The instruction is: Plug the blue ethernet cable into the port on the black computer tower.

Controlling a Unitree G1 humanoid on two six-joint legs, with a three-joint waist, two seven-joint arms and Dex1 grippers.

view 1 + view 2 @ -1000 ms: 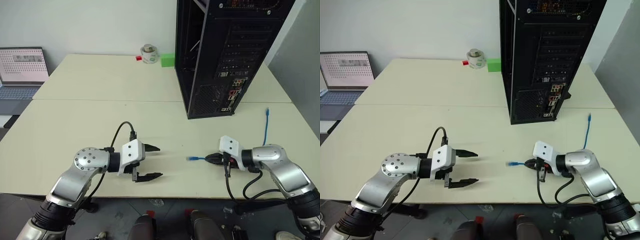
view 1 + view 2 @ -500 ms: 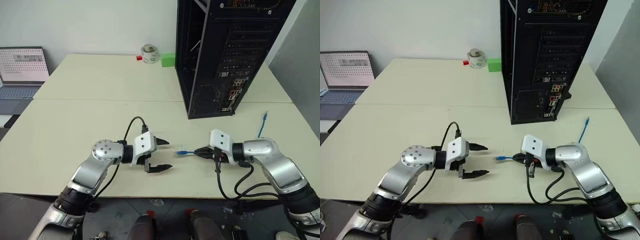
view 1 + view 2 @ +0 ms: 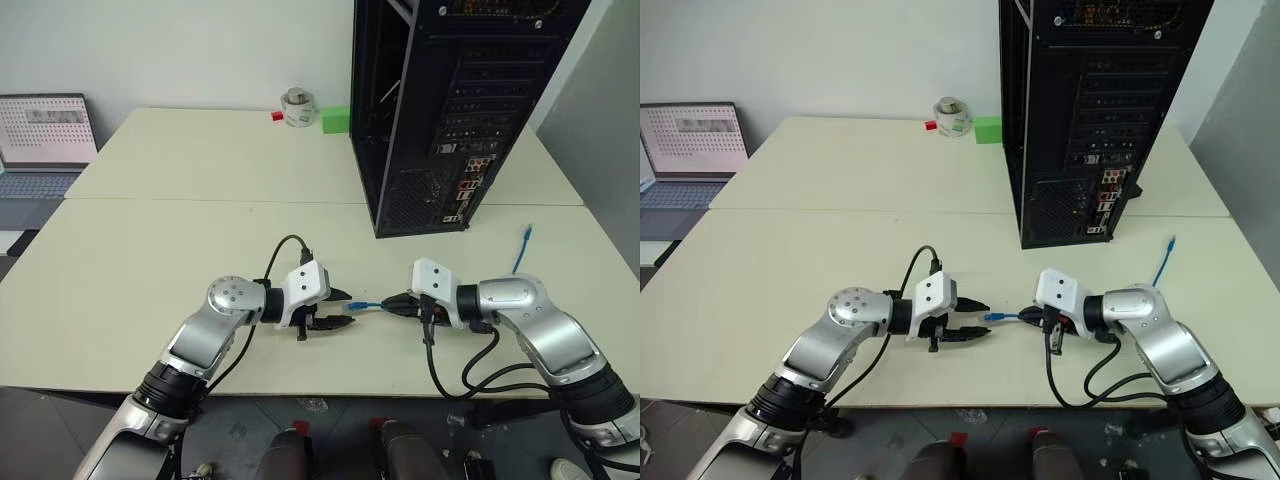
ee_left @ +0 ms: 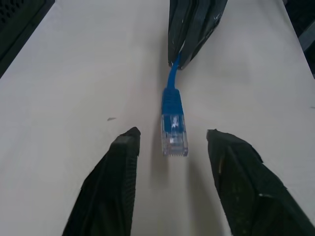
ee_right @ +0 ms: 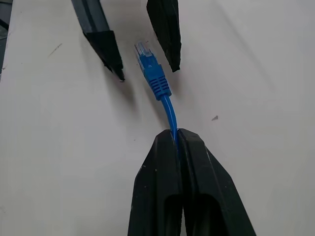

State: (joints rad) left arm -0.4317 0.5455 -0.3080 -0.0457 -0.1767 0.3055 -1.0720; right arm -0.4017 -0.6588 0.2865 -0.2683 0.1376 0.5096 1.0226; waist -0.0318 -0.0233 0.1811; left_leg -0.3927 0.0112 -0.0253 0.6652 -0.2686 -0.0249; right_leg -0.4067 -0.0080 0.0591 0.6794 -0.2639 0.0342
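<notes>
I can see the cable bending (image 5: 170, 112) between the plug and my right gripper, so my left gripper should hold the plug (image 5: 150, 70) while my right gripper takes a new grip close behind it.
The blue ethernet cable (image 3: 372, 305) is pinched just behind its plug (image 4: 173, 132) by my right gripper (image 3: 397, 303), which is shut on it low over the table's front. The plug points left, and the cable's other end (image 3: 522, 246) lies on the table at the right. My left gripper (image 3: 346, 310) faces the right one, open but narrow. Its fingers (image 4: 123, 157) stand either side of the plug tip with a gap on each side. The black computer tower (image 3: 450, 100) stands behind at the right, its rear ports (image 3: 468, 170) facing me.
An open laptop (image 3: 40, 140) sits at the far left edge. A small round roll (image 3: 297, 108), a red bit (image 3: 277, 116) and a green block (image 3: 336, 120) stand at the back beside the tower. A seam (image 3: 200, 200) crosses the table.
My left gripper moved right up to the plug and its fingers narrowed around it. My right gripper carried the cable end left.
</notes>
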